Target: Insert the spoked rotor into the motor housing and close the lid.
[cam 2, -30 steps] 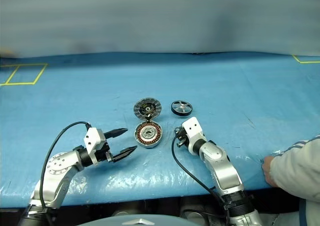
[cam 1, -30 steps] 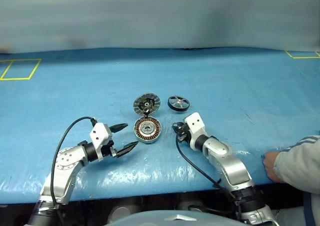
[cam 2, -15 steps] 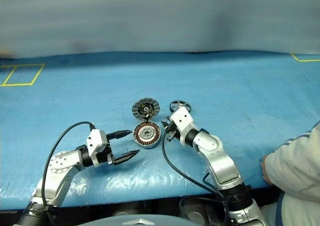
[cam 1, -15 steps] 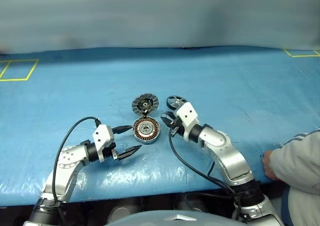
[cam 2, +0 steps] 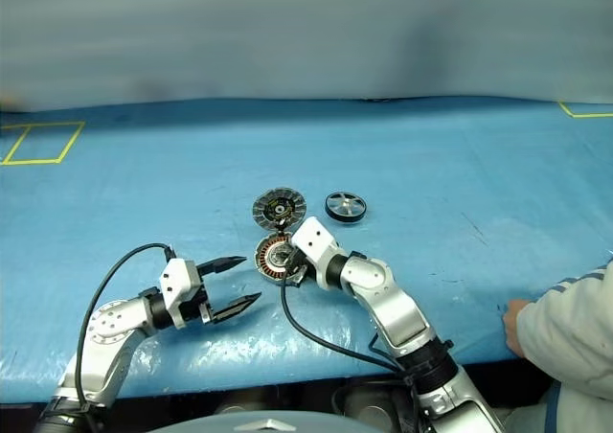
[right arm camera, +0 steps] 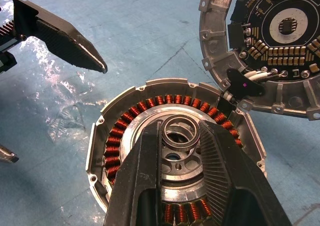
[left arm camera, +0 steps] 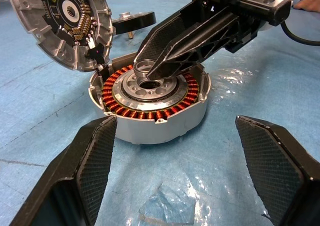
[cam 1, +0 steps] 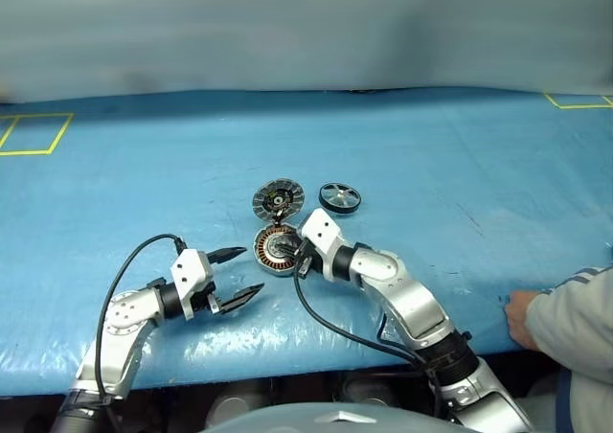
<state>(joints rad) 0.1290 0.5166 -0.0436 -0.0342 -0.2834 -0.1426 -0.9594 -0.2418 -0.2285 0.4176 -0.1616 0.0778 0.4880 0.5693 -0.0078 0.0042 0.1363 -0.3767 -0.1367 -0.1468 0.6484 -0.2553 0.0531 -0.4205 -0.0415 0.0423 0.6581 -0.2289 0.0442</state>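
My right gripper's fingers are around the small metal ring above the silver hub's hole, so I should let go there and push it in with closed fingers.
The motor housing, with copper windings around a silver hub, lies open on the blue table. Its hinged lid stands tilted back behind it, inner face showing. The spoked rotor lies flat to the right of the lid, untouched. My right gripper hovers over the housing's hub, shut on a small metal ring. My left gripper is open just left of the housing, its fingers apart from it.
A person's hand and sleeve rest on the table's front right edge. Yellow tape squares mark the far left and far right of the blue plastic-covered table. A black cable trails from my right wrist.
My right gripper has swung left from beside the housing to above its hub, carrying the small ring. The left gripper has stayed about where it was.
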